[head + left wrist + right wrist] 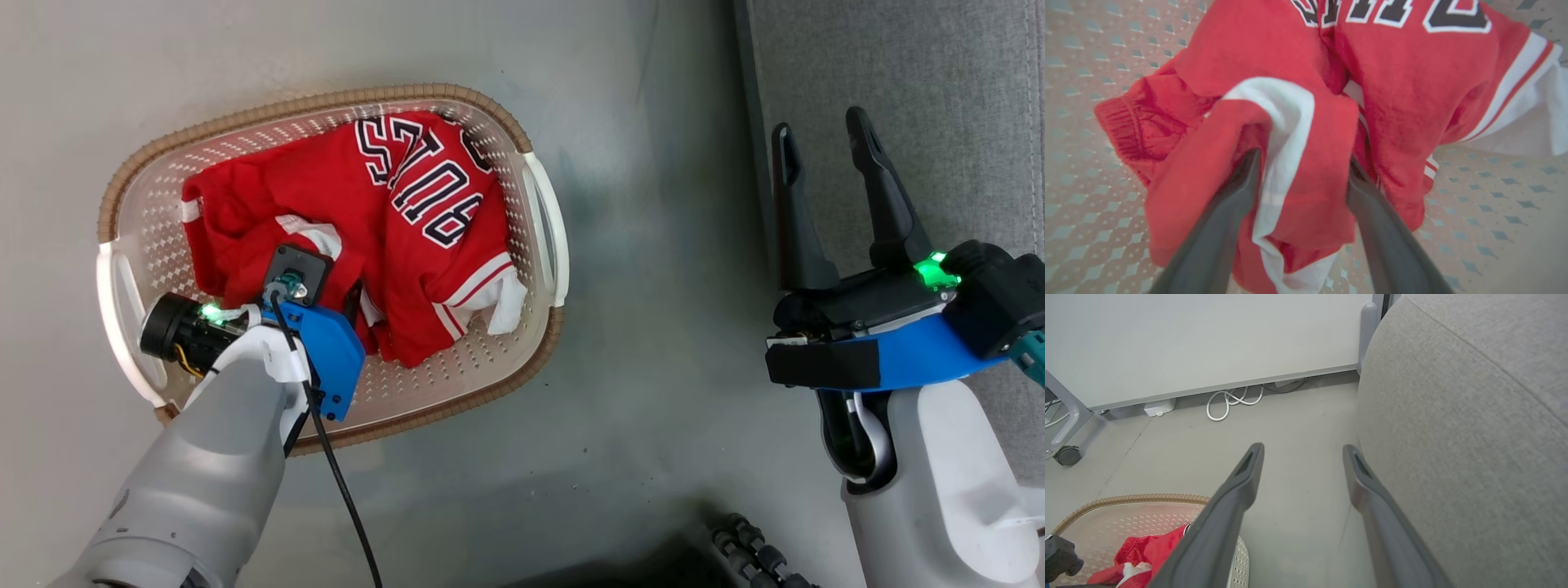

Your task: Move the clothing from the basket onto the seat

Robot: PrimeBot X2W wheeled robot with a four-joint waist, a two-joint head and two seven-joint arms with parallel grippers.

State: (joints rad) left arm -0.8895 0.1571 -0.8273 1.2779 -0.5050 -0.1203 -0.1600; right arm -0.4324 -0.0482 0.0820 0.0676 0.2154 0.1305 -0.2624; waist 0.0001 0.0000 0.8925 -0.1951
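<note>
The white-striped red fold rests on top of the jersey, so the second red piece point(1197, 188) will come loose and leave the jersey behind when the robot lifts it.
The basket point(539, 220) stands on the grey floor with the red clothing heaped inside. A jersey point(424, 245) with black-and-white lettering lies on top, and a second red piece point(237, 220) sits to its left. My left wrist point(302, 327) reaches down into the heap and covers its own fingers. Close up, my left gripper point(1302, 163) is open, its fingers pushed in on either side of a red fold with a white stripe point(1290, 118). My right gripper point(820, 135) hangs open and empty beside the edge of the light-grey seat point(939, 82), which also fills the right of the right wrist view point(1461, 437).
Grey floor separates the basket from the seat. A white cable point(1229, 402) and a small white box point(1159, 407) lie by the whiteboard's lower edge. A wheeled grey frame leg point(1067, 453) stands at the far left. Part of my dark base point(751, 547) shows at the bottom.
</note>
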